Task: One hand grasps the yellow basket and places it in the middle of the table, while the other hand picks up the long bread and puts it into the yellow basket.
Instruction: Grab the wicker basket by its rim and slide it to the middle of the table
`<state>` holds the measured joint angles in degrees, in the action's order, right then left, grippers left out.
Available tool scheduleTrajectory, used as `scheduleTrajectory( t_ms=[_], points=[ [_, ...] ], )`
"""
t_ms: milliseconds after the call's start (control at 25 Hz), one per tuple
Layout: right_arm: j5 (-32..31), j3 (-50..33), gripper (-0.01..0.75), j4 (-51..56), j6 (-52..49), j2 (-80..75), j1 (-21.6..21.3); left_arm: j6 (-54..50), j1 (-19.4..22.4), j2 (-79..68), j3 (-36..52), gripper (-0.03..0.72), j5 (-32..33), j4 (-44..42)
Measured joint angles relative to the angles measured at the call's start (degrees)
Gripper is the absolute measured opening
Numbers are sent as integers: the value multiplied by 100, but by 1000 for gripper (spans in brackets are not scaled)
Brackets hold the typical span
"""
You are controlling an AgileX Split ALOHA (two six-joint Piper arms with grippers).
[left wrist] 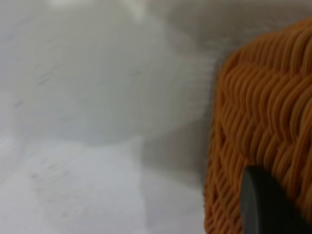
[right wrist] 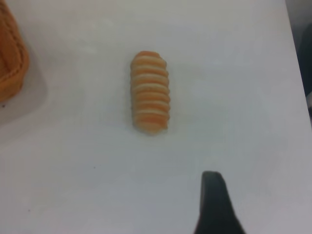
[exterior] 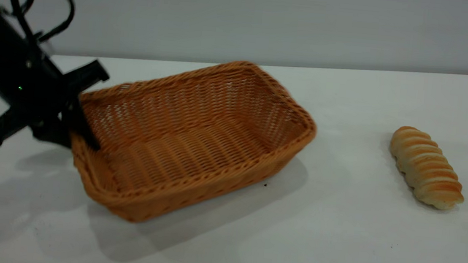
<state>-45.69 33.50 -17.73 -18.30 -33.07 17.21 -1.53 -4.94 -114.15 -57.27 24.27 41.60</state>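
Note:
My left gripper has the orange-brown basket (exterior: 193, 145) hanging crooked and short of the table's middle, so I should turn it square and lower it at the middle (exterior: 232, 159).
The orange-brown basket (exterior: 199, 145) is left of the table's middle, tilted, with a broad shadow under it. My left gripper (exterior: 80, 134) is shut on the basket's left rim, one finger inside the wall and the other outside. In the left wrist view the woven wall (left wrist: 263, 112) fills the side, with one black finger (left wrist: 265, 204) against it. The long bread (exterior: 425, 166) lies on the table (exterior: 336, 225) at the right, apart from the basket. In the right wrist view the bread (right wrist: 150, 91) lies ahead of my right gripper (right wrist: 213, 202), of which only a black part shows.
A corner of the basket (right wrist: 10, 61) shows at the edge of the right wrist view. The table's far edge meets a grey wall (exterior: 269, 20). The left arm's black cables (exterior: 37, 8) loop above the far left corner.

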Motion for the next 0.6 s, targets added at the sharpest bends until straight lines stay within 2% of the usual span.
scheduleTrajectory(
  t_ms=[280, 600],
  points=[
    [12, 0, 517, 5, 0, 0, 0, 908, 0, 82, -691, 110, 870, -8],
    [41, 0, 517, 5, 0, -2, 0, 1678, 0, 75, -713, 110, 991, -373]
  ],
)
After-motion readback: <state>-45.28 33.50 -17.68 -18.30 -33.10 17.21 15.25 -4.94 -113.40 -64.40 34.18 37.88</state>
